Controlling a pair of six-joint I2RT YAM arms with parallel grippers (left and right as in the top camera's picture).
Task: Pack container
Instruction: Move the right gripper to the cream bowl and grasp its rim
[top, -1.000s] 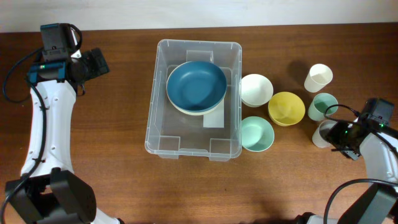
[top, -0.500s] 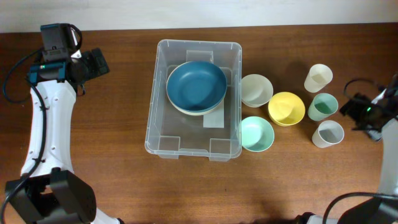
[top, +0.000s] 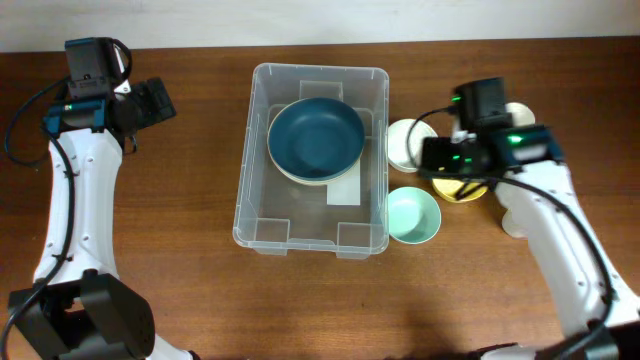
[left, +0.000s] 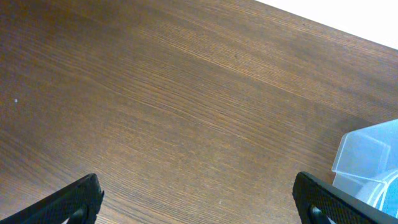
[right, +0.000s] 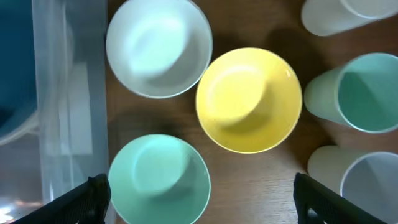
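Note:
The white bowl's rim (right: 209, 37) facing the cream cup is clear, so the robot's right gripper continues toward the white bowl until its open fingers are on both sides of that rim.
The clear plastic container (top: 320, 68) stands mid-table; its wall (right: 62, 106) fills the left edge of the right wrist view. Inside it a dark blue bowl (top: 315, 135) sits on a cream one. My right gripper (top: 460, 160) hovers open above the loose bowls to the container's right, and its wide jaws (right: 199, 205) hold nothing. Below it lie a white bowl (right: 158, 46), a yellow bowl (right: 249, 99) and a mint bowl (right: 158, 180). My left gripper (top: 160, 100) is open at the far left over bare wood (left: 202, 205), well away from the container corner (left: 367, 155).
Three cups stand right of the bowls: a cream cup (right: 342, 12), a mint cup (right: 360, 90) and a pale grey cup (right: 360, 183). In the overhead view my right arm covers part of the white bowl (top: 405, 140) and the mint cup.
My right arm has swung from the table's right edge leftward to above the bowls, and its jaws have widened. The left arm has not moved.

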